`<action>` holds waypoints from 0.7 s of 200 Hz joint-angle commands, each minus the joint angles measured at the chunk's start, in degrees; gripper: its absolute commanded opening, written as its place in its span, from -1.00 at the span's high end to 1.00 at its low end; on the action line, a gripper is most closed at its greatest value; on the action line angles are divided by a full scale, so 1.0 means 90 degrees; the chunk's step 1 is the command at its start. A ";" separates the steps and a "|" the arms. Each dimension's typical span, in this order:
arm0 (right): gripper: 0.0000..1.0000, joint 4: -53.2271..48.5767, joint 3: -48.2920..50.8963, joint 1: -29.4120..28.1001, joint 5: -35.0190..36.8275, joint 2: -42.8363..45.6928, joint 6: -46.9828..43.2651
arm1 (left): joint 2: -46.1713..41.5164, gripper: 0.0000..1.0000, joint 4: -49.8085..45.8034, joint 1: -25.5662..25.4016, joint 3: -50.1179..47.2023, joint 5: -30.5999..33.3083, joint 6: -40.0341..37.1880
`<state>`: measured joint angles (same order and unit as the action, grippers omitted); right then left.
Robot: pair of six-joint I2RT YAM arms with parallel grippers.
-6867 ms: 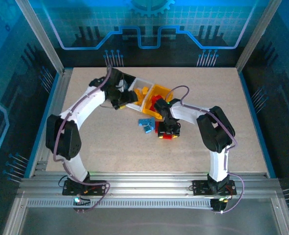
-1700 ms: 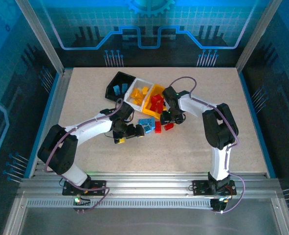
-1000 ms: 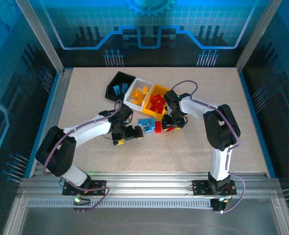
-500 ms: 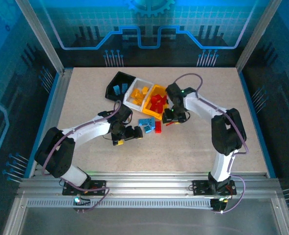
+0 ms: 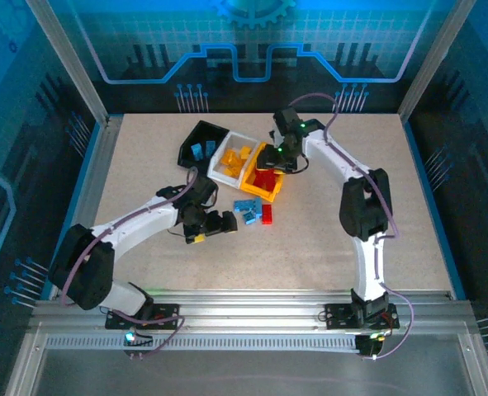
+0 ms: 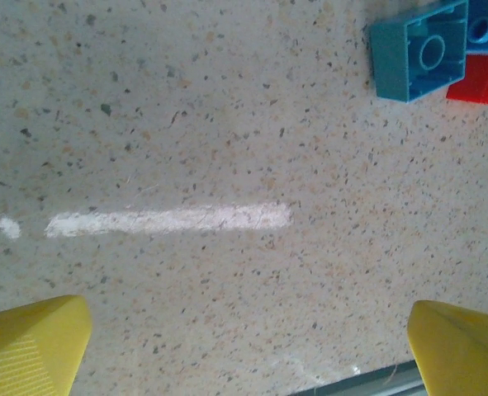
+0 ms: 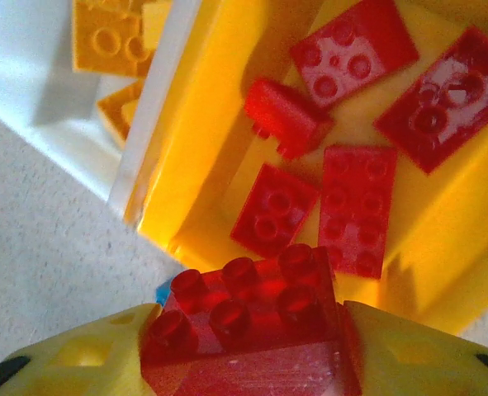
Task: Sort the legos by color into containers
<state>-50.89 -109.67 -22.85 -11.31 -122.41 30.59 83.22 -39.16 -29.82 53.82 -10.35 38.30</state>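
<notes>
The loose red lego is touching the blue legos (image 5: 258, 209), so my left gripper should move away while my right gripper picks up the red lego (image 5: 267, 214) first.
My right gripper (image 7: 248, 346) is shut on a red lego (image 7: 252, 318) and holds it above the near rim of the yellow-orange bin (image 7: 186, 177). Several red legos (image 7: 355, 206) lie in that bin. From above, the right gripper (image 5: 281, 158) hovers over the yellow-orange bin (image 5: 275, 192). The white bin (image 5: 225, 171) holds orange legos (image 5: 239, 157), and the black bin (image 5: 206, 132) holds blue ones. My left gripper (image 5: 215, 226) sits low over the table, open, with nothing between its yellow fingertips (image 6: 29, 342). Ahead of it lie a light blue lego (image 6: 417, 51) and a red lego (image 6: 485, 82).
Loose blue legos (image 5: 245, 208) and a red lego (image 5: 267, 215) lie on the speckled table just in front of the bins. A white streak (image 6: 169, 220) marks the tabletop under the left gripper. Metal rails border the table on the left and near sides.
The right gripper has carried the red lego from the table beside the loose pile up and back over the yellow-orange bin. The left gripper has moved from the black bin down over the table.
</notes>
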 commanded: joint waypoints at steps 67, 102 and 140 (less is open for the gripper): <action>-0.39 -0.0403 0.0253 0.0037 0.0222 0.0685 0.0001 | -0.0105 -0.98 -0.0410 0.0236 0.0302 -0.0010 -0.0577; -0.34 -0.0364 0.1626 -0.0161 0.0295 0.1528 -0.0027 | 0.0402 -0.98 -0.0224 0.0399 0.0792 -0.0197 -0.0564; -0.26 -0.0181 0.2892 -0.0749 0.0800 0.1898 -0.0097 | 0.0541 -0.98 0.0621 0.0634 0.0541 -0.0751 0.0281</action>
<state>-52.60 -88.99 -25.96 -7.18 -106.15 30.63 87.53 -38.46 -25.67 59.64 -12.19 35.92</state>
